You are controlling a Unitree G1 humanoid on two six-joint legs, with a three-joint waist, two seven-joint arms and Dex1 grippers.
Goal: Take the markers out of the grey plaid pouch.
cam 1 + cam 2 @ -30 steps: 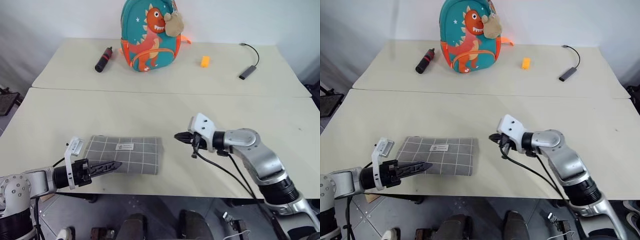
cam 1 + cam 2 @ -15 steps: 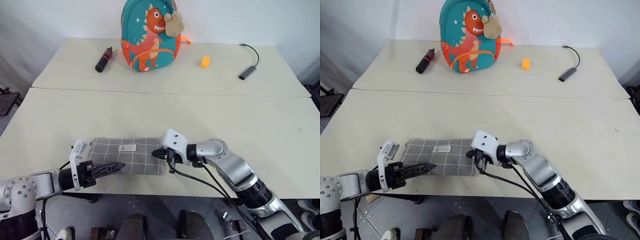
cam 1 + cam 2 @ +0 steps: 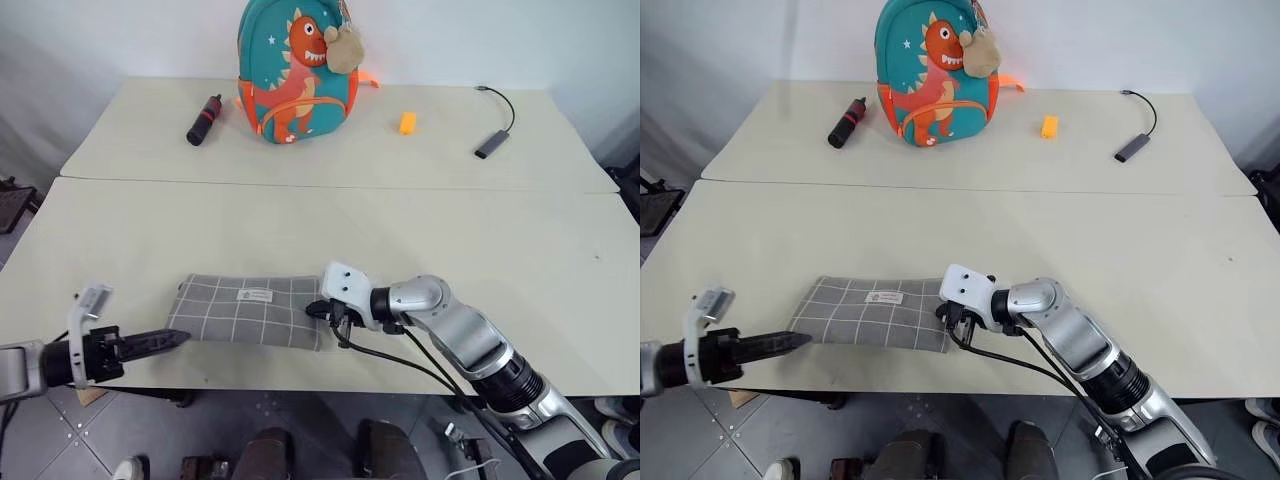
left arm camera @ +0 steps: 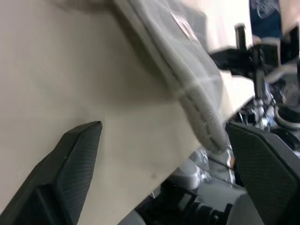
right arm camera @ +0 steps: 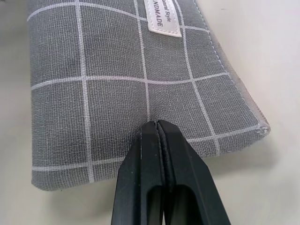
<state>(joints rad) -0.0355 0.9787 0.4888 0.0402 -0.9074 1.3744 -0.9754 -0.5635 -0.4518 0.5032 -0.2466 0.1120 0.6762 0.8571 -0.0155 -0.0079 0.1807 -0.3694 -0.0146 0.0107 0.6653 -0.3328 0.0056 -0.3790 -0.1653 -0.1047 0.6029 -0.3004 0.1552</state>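
Note:
The grey plaid pouch [image 3: 250,311] will stay stretched out when the robot lifts it by the pouch's seamed end [image 4: 194,105], because that end sticks out straight above its shadow.
The grey plaid pouch [image 3: 250,312] lies flat near the table's front edge, white label up, and appears closed. The markers are hidden. My right gripper [image 3: 312,310] is shut with nothing between its fingers. Its tips [image 5: 155,125] point left onto the pouch's right end, just inside the short edge. My left gripper [image 3: 180,338] hovers low over the front edge of the table, just off the pouch's left front corner and apart from it. Its fingers [image 4: 77,157] stand wide open, with the pouch's edge [image 4: 197,103] beyond them.
On the far table stand a teal dinosaur backpack [image 3: 297,70], a black-and-red cylinder [image 3: 203,118], a small orange block [image 3: 407,122] and a grey adapter with cable [image 3: 493,143]. A seam [image 3: 330,186] separates the two tables. The right arm's cable hangs over the front edge.
My right gripper came in from the right onto the pouch's right end, then held still. My left gripper drew back to the left, off the pouch's left end.

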